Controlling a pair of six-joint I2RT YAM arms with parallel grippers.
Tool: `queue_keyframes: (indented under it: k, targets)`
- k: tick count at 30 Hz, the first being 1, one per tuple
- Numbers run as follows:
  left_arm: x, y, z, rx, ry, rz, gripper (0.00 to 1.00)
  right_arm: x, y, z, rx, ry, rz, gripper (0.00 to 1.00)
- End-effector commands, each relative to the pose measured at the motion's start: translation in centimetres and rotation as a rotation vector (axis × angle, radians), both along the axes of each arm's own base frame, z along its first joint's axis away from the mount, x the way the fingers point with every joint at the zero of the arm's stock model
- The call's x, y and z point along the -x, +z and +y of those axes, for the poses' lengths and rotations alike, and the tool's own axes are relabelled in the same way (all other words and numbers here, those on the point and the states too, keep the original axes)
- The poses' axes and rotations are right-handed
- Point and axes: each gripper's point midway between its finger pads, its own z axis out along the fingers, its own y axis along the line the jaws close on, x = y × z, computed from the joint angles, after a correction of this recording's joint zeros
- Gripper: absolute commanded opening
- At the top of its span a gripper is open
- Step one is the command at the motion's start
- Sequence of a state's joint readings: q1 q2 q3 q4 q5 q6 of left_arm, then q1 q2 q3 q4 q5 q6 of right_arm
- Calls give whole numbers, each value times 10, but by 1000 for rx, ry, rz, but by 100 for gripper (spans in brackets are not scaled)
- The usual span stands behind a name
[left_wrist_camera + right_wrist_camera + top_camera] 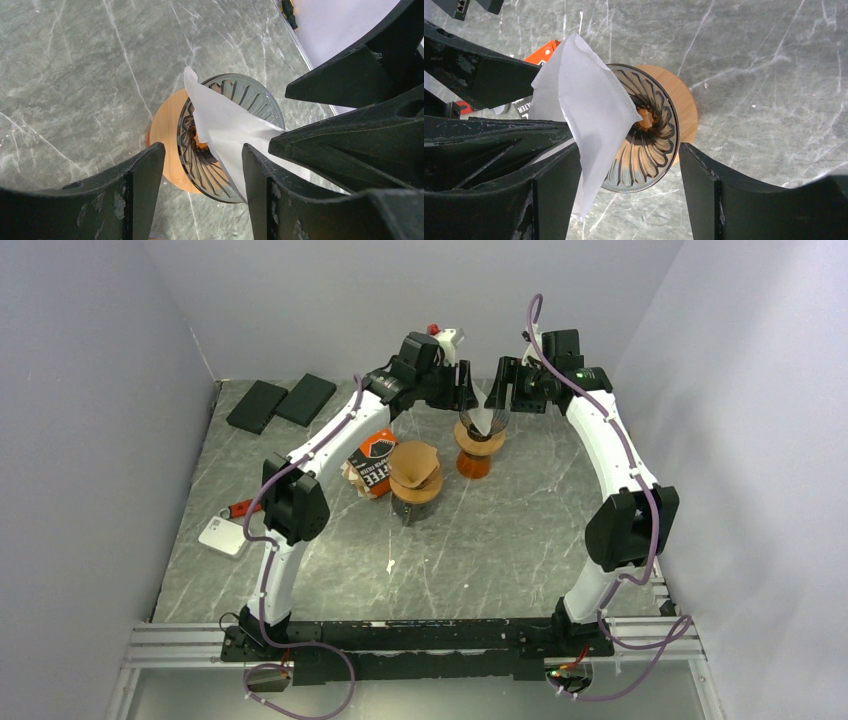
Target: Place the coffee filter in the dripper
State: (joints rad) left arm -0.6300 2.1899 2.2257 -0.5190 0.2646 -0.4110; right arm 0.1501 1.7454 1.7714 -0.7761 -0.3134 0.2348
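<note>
I should reach lower inside the filter (550,90) with my right gripper and spread it toward the dripper's side, because the coffee filter's side (600,107) is folded away from the dripper's ribbed side.
The dripper (481,430) is a ribbed glass cone (250,95) on a round wooden base (165,125), standing at the back middle of the table. The white coffee filter (225,120), partly opened with its two sides spread apart, has its tip down in the cone (649,145) and leans out over the rim (589,95). My left gripper (202,148) hovers over the dripper with its jaws open; the filter rests beside one finger (260,175), not pinched. My right gripper (629,149) faces it from the other side, jaws wide apart, and the filter hangs past its left finger (554,185). Both grippers (468,390) (500,385) nearly meet.
A second dripper with a brown filter (415,475) stands just left of the first, with an orange-and-black coffee bag (368,462) beside it. Two black blocks (258,405) (307,398) lie at the back left. A white flat device (222,536) and a red tool (240,508) lie near the left edge.
</note>
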Motion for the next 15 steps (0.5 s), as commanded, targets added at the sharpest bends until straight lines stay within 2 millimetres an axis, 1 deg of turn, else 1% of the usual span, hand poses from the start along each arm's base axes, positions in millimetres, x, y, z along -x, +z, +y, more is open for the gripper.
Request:
queue_keyframes:
  k: [1,7,11,12,15]
  targets:
    - [-2,11,-7,23,-28,-36,64,-7,20,-3,11,-14,-84,74]
    - [-2,6,-9,19,-34,-26,64,-12,1,-2,29,-16,-47,75]
    - [-1,3,-9,13,-38,-19,62,-14,-7,-1,55,-18,-35,75]
    - [-1,2,-8,7,-36,-19,61,-14,-8,-1,63,-20,-35,74]
    - [-2,-1,-5,-12,-26,-20,60,-14,-15,-4,93,-32,-24,66]
